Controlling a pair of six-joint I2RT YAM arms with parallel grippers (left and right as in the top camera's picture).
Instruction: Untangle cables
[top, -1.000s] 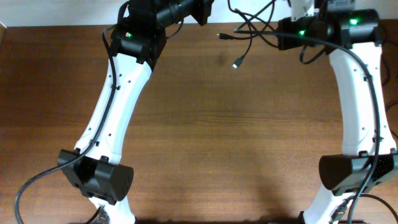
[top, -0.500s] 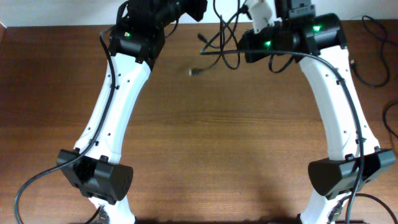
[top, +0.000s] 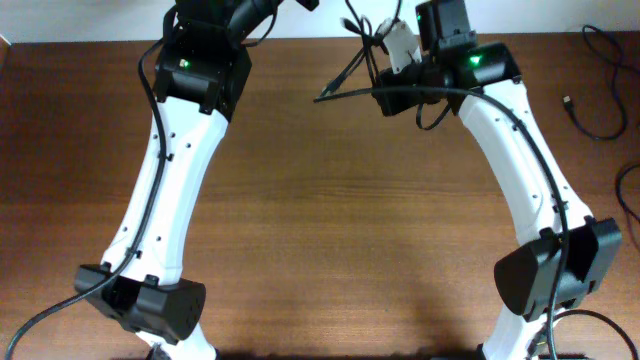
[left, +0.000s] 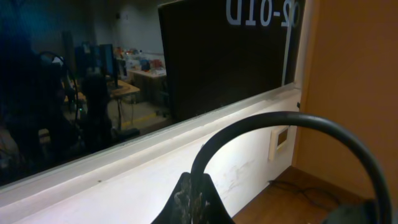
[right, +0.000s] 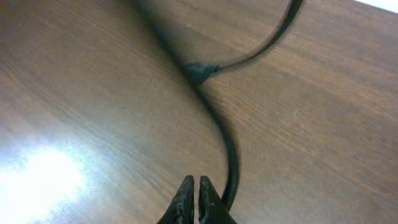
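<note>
The cables bunch tightly (top: 366, 42) at the robot's right gripper, so the left gripper should raise its arched cable (left: 273, 117) higher while the right gripper pulls away to spread out the tangle.
The cables (top: 358, 52) hang as a black tangle above the table's far edge, between my two grippers. One stiff end (top: 322, 97) sticks out to the left. My right gripper (top: 392, 38) is shut at the tangle. In the right wrist view the fingertips (right: 199, 186) are pressed together, and a cable (right: 231, 168) runs out from beside the right finger over the wood. My left gripper (left: 199, 186) is raised and faces the back wall, shut on a cable (left: 280, 118) that arches up and to the right. From overhead, its tips are past the top edge.
A loose black cord (top: 592, 75) with a small plug lies at the table's far right. A thin cord (left: 308, 190) lies on the wood by the white back wall (left: 143, 180). Both white arms (top: 180, 180) (top: 520, 150) stretch from the near edge.
The right arm has swung left with the tangle, closing toward the left gripper. The dangling cable end has moved left with it. The left arm has shifted slightly left and further back.
</note>
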